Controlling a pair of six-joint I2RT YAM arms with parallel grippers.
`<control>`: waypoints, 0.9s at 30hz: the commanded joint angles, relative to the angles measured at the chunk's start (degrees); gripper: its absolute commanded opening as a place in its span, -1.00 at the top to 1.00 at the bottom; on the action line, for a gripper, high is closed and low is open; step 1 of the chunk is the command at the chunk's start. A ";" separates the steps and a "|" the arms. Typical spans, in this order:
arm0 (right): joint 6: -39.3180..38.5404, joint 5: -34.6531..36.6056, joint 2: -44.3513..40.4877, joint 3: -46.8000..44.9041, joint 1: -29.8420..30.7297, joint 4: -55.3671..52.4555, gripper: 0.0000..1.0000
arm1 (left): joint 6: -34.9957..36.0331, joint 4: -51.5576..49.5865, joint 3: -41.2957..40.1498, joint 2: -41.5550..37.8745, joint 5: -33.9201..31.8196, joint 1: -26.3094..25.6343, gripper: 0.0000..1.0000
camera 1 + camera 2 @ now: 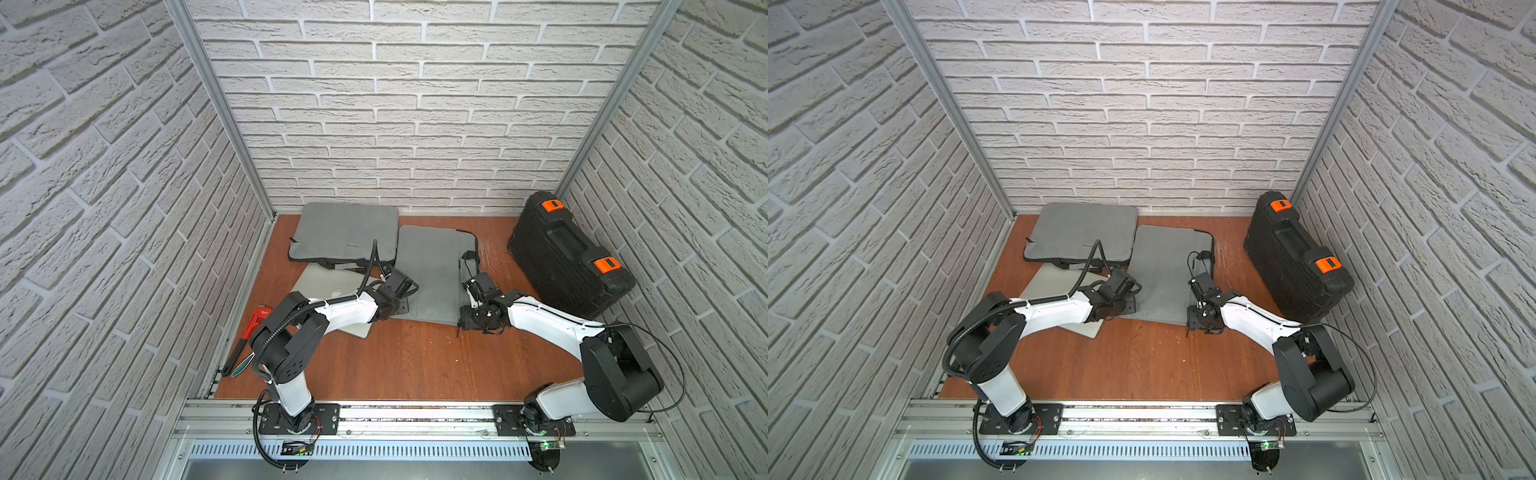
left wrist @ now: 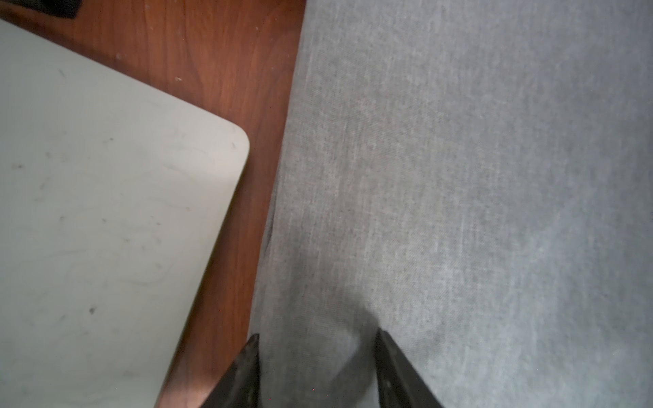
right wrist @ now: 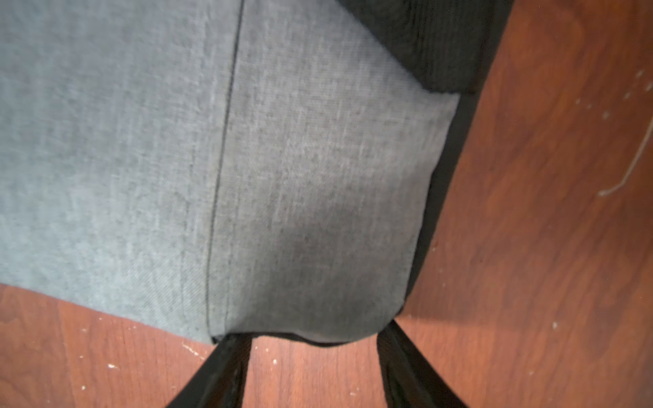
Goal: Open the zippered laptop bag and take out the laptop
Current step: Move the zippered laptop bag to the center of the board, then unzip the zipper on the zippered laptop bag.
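Note:
The flat bag's handle edge [image 1: 474,252] faces the tool case, so the robot's left gripper should pinch the bag's near corner [image 2: 309,364] next to the laptop and help turn that edge toward the robot.
A flat grey laptop bag [image 1: 432,270] [image 1: 1163,270] lies mid-table, with black trim and a handle along its right edge. The silver laptop [image 1: 328,291] [image 2: 106,229] rests bare on the table to its left, closed. Its far edge is tucked under a second, padded grey bag [image 1: 345,230]. My left gripper [image 2: 317,337] [image 1: 395,305] stands open over the flat bag's [image 2: 459,176] near left corner, with flat fabric under its fingers. My right gripper [image 3: 314,332] [image 1: 467,320] is open at the bag's [image 3: 141,141] near right corner, which lies just past its fingertips.
A black tool case [image 1: 569,253] with orange latches leans at the back right. A red pipe wrench [image 1: 253,328] lies along the left wall beside the left arm. Brick-pattern walls close in three sides. Bare wooden table [image 1: 415,357] stretches in front of the bags.

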 commanded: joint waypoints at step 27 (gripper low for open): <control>20.30 11.69 -6.72 -13.06 15.14 14.85 0.04 | -2.52 -1.66 -5.32 -1.82 2.25 -0.79 -0.09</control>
